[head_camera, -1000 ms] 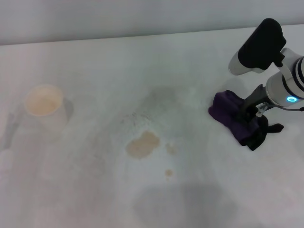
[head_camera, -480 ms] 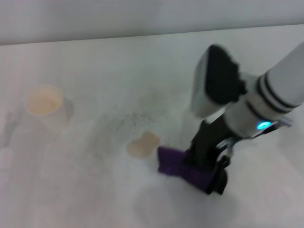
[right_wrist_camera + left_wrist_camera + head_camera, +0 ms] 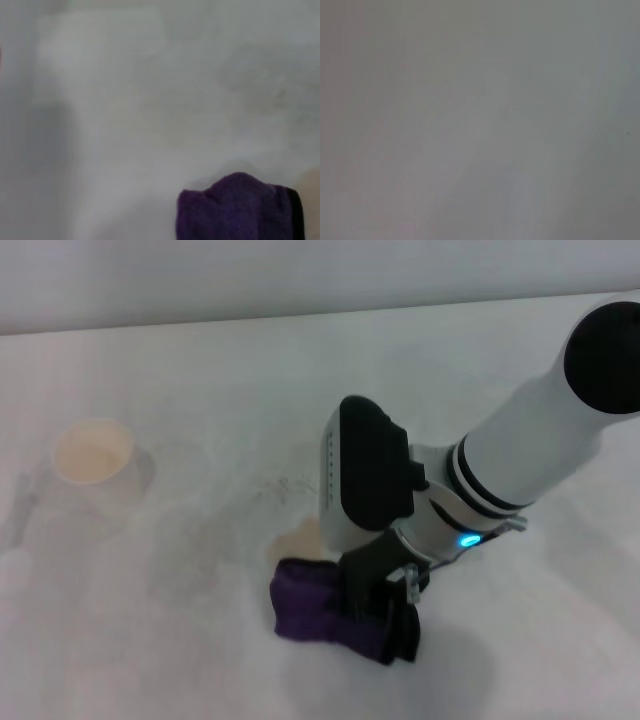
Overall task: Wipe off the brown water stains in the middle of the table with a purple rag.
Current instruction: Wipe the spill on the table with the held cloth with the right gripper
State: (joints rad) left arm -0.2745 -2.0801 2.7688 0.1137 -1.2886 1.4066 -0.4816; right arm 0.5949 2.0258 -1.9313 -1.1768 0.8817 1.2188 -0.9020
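Brown water stains [image 3: 298, 542] are past the purple rag's far edge, so my right gripper should change direction and push the rag back over the stains toward the grey smudge [image 3: 285, 487].
My right gripper [image 3: 372, 608] is shut on the purple rag [image 3: 320, 612] and presses it onto the white table [image 3: 150, 640] in the middle front. Much of the big brown water stain still [image 3: 300, 537] shows, just beyond the rag and beside the gripper's black housing. The two small drops are hidden under the rag and arm. The right wrist view shows the rag's purple end [image 3: 240, 209] on the white tabletop [image 3: 125, 125]. The left gripper is out of view; the left wrist view shows only a blurred grey surface.
A paper cup [image 3: 94, 457] with a tan inside stands at the far left. A faint grey speckled smudge [image 3: 280, 485] lies just behind the stain. The right arm [image 3: 530, 450] reaches in from the far right across the table.
My right gripper has dragged the purple rag from the right side of the table leftward and toward the front, over the small drops and against the big blotch, which is now only partly covered.
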